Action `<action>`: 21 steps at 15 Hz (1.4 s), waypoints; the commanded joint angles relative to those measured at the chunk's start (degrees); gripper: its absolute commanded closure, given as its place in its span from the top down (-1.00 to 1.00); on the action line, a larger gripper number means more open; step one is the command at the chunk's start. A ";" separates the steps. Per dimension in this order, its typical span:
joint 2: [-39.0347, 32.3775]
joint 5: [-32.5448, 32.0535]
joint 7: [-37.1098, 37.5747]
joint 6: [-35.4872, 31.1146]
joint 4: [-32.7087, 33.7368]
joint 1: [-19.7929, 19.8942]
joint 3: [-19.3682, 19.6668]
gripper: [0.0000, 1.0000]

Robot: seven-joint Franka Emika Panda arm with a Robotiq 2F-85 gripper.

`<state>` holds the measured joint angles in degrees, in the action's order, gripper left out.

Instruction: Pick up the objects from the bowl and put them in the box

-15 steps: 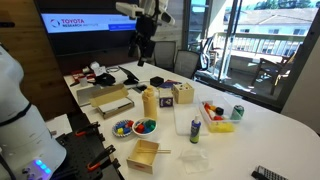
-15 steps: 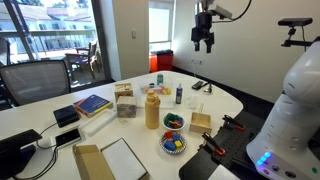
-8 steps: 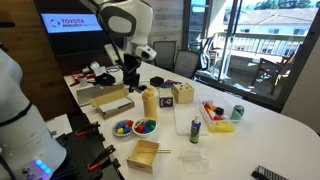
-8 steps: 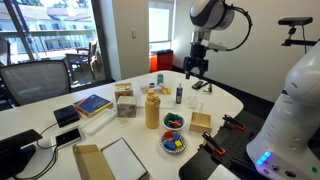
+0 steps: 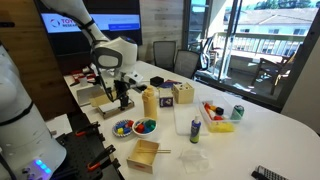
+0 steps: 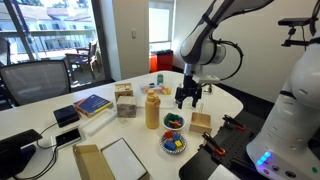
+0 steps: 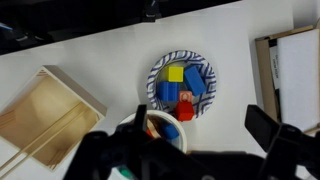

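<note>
I should continue to go down, because the white bowl (image 5: 145, 128) lies open under my gripper's spread fingers. I should go on until the fingers are on both sides of one piece inside (image 7: 158, 129), then close them.
Two bowls hold the objects, small red, blue, yellow and green pieces. The patterned bowl (image 7: 182, 85) shows in full in the wrist view, and the white bowl (image 7: 160, 135) is half hidden behind my gripper. Both bowls show in both exterior views (image 5: 145, 127) (image 6: 174, 144). The low tan box (image 7: 45, 115) stands beside them (image 5: 143, 155) (image 6: 201, 121) and holds a pair of chopsticks. My gripper (image 7: 200, 125) is open and empty. It hangs a little above the bowls (image 5: 122, 100) (image 6: 188, 97).
A yellow bottle (image 5: 150, 101), a wooden cube with dark holes (image 5: 182, 94) and a flat brown cardboard box (image 5: 105, 97) stand behind the bowls. A blue bottle and a clear tray of toys (image 5: 218, 116) lie to one side. Books (image 6: 90, 104) sit farther off.
The arm has swung down from high above the far side of the table to just above the bowls. The gripper stays empty. Nothing on the table has moved.
</note>
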<state>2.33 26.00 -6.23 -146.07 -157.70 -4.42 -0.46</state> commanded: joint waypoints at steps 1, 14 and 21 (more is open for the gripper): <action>-9.68 1.42 -0.15 -5.87 3.11 -0.45 -2.10 1.00; -33.72 -10.08 2.73 -8.12 20.47 3.87 -3.23 1.00; -39.89 -11.79 2.51 -7.80 26.44 5.58 -4.26 1.00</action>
<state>-35.91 15.70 -5.20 -154.88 -133.38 -0.28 -3.68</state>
